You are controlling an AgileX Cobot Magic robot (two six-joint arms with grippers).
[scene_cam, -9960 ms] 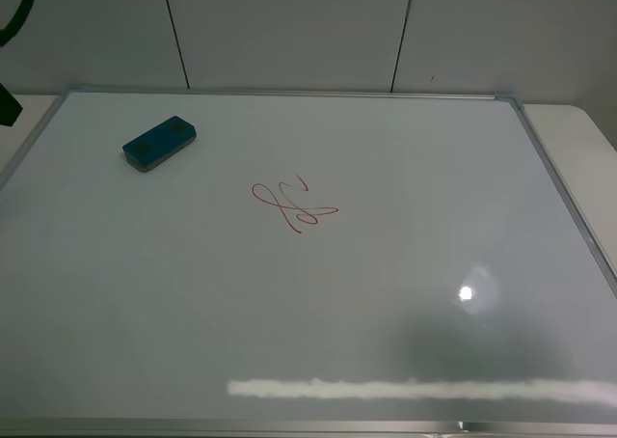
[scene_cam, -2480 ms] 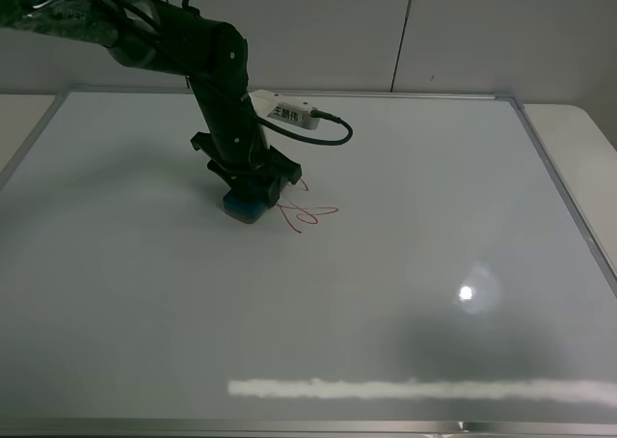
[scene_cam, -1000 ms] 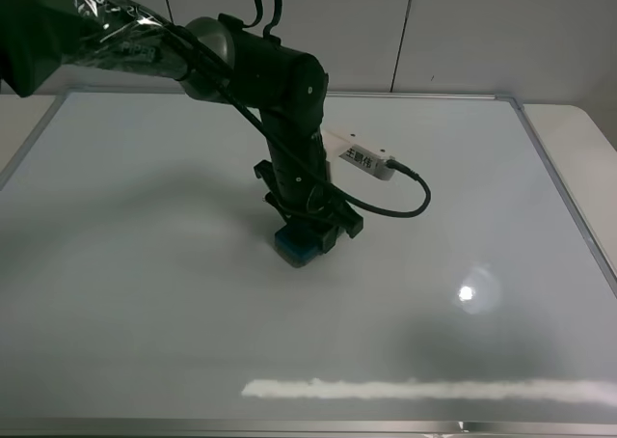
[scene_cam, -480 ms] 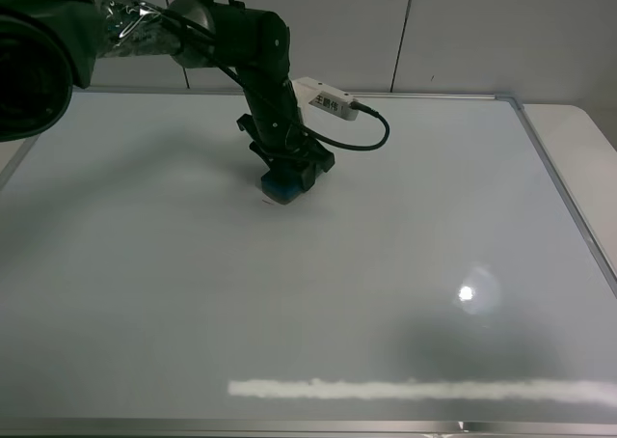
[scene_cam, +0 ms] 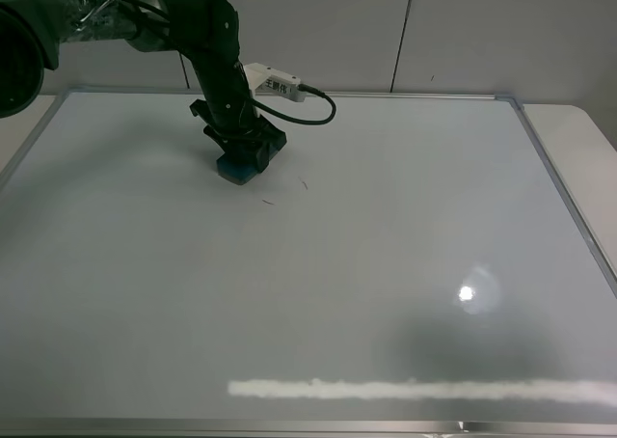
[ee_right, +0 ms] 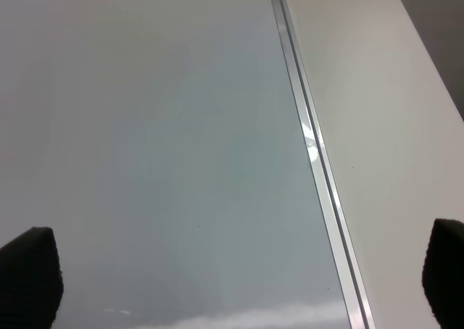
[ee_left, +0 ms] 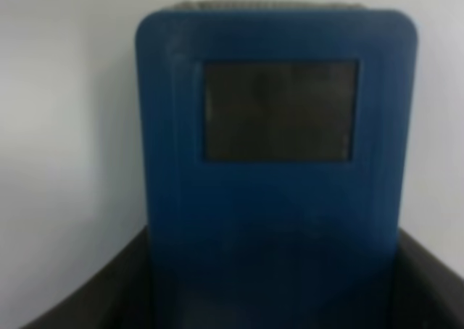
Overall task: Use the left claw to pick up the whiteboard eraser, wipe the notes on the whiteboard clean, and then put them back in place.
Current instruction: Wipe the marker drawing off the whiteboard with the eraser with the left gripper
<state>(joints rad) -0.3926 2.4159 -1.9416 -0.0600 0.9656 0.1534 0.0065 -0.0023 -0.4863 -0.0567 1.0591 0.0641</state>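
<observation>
I should use my left gripper to wipe the eraser back over the strokes (scene_cam: pixel 304 183) before I put it away, because faint strokes (scene_cam: pixel 268 202) are still on the whiteboard, nearer than the eraser.
The left claw (scene_cam: pixel 242 154) is shut on the teal whiteboard eraser (scene_cam: pixel 236 171) and presses it flat on the whiteboard (scene_cam: pixel 386 264) in the far left part. In the left wrist view the eraser (ee_left: pixel 275 162) fills the frame, with dark fingers (ee_left: pixel 428 285) at its sides. Of the notes only two tiny faint strokes (scene_cam: pixel 268 203) show, just right of and nearer than the eraser. My right gripper (ee_right: pixel 235 285) hangs open over the whiteboard's silver frame (ee_right: pixel 319 162); it does not show in the exterior high view.
A black cable and a white labelled box (scene_cam: pixel 273 84) stick out to the right of the left arm. A pale tabletop (scene_cam: pixel 578 139) borders the board on the right. Grey wall panels (scene_cam: pixel 289 23) stand behind.
The left claw has slid the eraser from the board's middle back toward the far left. The red scribble seen earlier is wiped away except for tiny strokes.
</observation>
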